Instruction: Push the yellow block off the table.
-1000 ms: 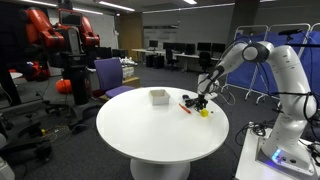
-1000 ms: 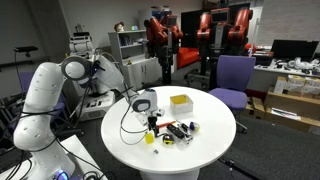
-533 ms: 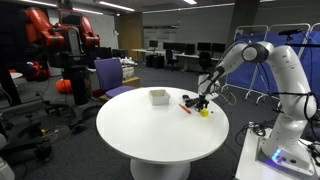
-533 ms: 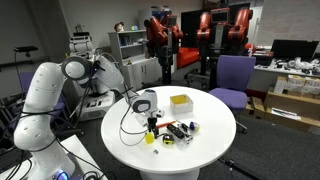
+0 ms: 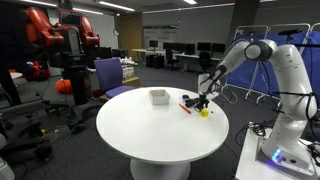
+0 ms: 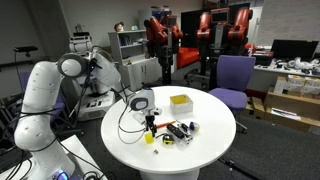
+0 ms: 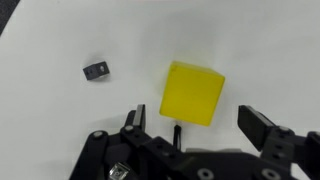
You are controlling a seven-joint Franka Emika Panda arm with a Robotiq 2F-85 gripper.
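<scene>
The yellow block (image 7: 193,94) is facing the wide gap of my open gripper, so next I move across and use a finger to push the block toward the table's edge (image 5: 227,116).
The tiny yellow block (image 7: 194,93) lies on the round white table (image 5: 150,135), near its edge, and shows in both exterior views (image 5: 205,112) (image 6: 150,138). My gripper (image 7: 198,125) is open and empty, its two fingers spread wider than the block, which lies just ahead of them in the wrist view. In both exterior views the gripper (image 5: 201,102) (image 6: 151,124) points down, just above and right beside the block. It does not touch the block.
A white box (image 5: 159,97) (image 6: 180,101) stands near the table's middle. A thin red-orange stick (image 5: 185,107) and small black pieces (image 6: 182,129) lie close to the gripper; one black piece (image 7: 96,70) shows in the wrist view. Chairs and other robots stand around.
The arm's upper links have shifted slightly. The gripper stays by the yellow block, which has not visibly moved.
</scene>
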